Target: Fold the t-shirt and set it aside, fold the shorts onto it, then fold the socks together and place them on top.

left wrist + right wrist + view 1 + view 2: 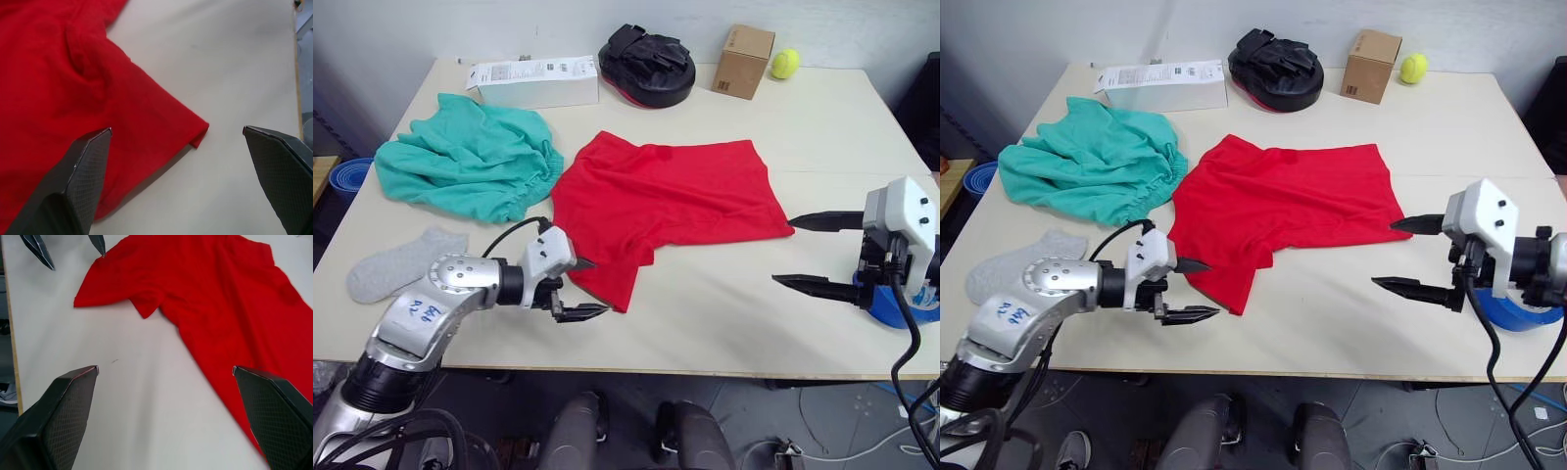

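The sleeve [615, 278] sticks out next to a notch in the shirt's edge [652, 253]. It will fold over onto the shirt's body when I bring the sleeve's corner inward.
The red t-shirt [666, 201] lies spread and partly folded in the middle of the table, one sleeve corner [195, 134] pointing at the front edge. My left gripper [597, 287] is open just at that corner, low over the table, one fingertip [93, 152] above the red cloth. On the right, my right gripper [784, 252] is open and empty, a short way off the shirt's right hem. The teal shorts [465, 162] sit crumpled at the back left. The grey sock lies flat at the front left, behind my left arm.
Along the back edge stand a white flat box [536, 80], a black padded mitt [646, 64], a small cardboard box [742, 61] and a yellow-green ball [784, 64]. A blue tape roll [1518, 311] lies under my right wrist. Bare tabletop [724, 313] stretches between the grippers.
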Tool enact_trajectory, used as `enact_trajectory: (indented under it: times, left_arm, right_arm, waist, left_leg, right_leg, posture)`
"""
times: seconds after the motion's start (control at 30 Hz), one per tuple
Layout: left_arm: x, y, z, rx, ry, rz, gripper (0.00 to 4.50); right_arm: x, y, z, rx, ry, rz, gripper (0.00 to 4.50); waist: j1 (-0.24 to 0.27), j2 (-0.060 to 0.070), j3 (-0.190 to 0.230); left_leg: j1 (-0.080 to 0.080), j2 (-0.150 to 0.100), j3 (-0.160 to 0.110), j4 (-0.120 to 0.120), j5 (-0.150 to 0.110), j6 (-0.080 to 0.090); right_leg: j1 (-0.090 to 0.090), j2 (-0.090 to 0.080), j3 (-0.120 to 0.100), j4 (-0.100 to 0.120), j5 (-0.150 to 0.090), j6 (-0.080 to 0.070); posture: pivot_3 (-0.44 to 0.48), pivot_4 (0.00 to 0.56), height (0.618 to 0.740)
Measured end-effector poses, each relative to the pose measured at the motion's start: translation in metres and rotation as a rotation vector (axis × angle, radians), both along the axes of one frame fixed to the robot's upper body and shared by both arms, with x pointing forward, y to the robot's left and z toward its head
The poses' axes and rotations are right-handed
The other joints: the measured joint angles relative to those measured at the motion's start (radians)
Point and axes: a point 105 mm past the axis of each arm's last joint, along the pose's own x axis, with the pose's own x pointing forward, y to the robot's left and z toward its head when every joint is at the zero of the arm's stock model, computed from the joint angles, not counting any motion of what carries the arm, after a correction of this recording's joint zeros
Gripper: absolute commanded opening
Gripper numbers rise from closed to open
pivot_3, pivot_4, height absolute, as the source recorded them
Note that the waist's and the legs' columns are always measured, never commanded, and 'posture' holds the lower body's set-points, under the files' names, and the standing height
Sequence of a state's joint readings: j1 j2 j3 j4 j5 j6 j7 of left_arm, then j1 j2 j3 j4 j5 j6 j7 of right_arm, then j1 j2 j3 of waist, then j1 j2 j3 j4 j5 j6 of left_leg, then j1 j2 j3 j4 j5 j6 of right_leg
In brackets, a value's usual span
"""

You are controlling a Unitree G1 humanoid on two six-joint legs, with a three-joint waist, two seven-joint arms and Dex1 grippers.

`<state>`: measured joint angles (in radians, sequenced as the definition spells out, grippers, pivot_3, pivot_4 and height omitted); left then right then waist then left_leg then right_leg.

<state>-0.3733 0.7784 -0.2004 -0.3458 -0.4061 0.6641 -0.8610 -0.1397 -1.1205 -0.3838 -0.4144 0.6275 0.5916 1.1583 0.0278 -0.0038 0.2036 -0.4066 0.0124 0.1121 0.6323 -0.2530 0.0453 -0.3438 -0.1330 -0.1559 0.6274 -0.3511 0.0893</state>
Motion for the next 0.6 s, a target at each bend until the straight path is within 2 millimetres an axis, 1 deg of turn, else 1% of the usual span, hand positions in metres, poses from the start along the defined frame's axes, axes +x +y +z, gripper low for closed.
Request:
enact_trajectory:
  times: [0.1,0.2,0.27,0.4,0.6]
  left_arm:
    - [0.008,-0.005,-0.006,-0.019,0.004,0.013,4.50]
    - [0.021,-0.013,-0.001,-0.057,-0.024,0.033,4.50]
    - [0.023,-0.017,0.000,-0.074,-0.022,0.032,4.50]
    - [0.024,-0.025,-0.003,-0.070,-0.012,0.008,4.50]
    - [0.039,-0.038,0.003,-0.093,-0.026,0.024,4.50]
  right_arm:
    - [-0.005,0.010,-0.007,0.001,0.016,0.048,4.48]
    - [-0.007,0.016,-0.011,0.014,0.019,0.069,4.48]
    - [-0.009,0.019,-0.010,0.022,0.009,0.078,4.48]
    - [-0.009,0.022,-0.010,0.033,0.004,0.081,4.48]
    - [-0.011,0.022,-0.014,0.039,0.010,0.075,4.48]
  waist:
    - [-0.001,0.000,0.000]
    - [0.000,0.000,0.000]
    - [-0.001,-0.001,0.000]
    - [-0.001,-0.001,0.000]
    - [0.000,-0.002,0.001]
  left_leg:
    - [0.000,0.000,0.000,0.000,0.000,0.000]
    - [0.000,0.000,0.000,0.001,0.001,0.000]
    - [0.000,0.000,0.000,0.001,0.000,0.000]
    - [0.000,0.000,0.000,0.001,0.001,0.000]
    - [0.000,0.000,-0.001,0.002,0.001,0.001]
  right_leg:
    - [0.000,0.001,0.000,0.000,0.000,0.000]
    - [0.000,0.000,-0.001,0.000,0.000,0.000]
    - [0.000,0.000,-0.001,0.000,0.000,0.000]
    - [0.001,0.000,-0.001,0.000,0.000,0.000]
    - [0.001,0.000,-0.001,0.000,0.000,0.000]
  posture:
    - [0.000,0.150,0.740]
    - [0.000,0.150,0.740]
    - [0.000,0.150,0.740]
    - [0.000,0.150,0.740]
    - [0.000,0.150,0.740]
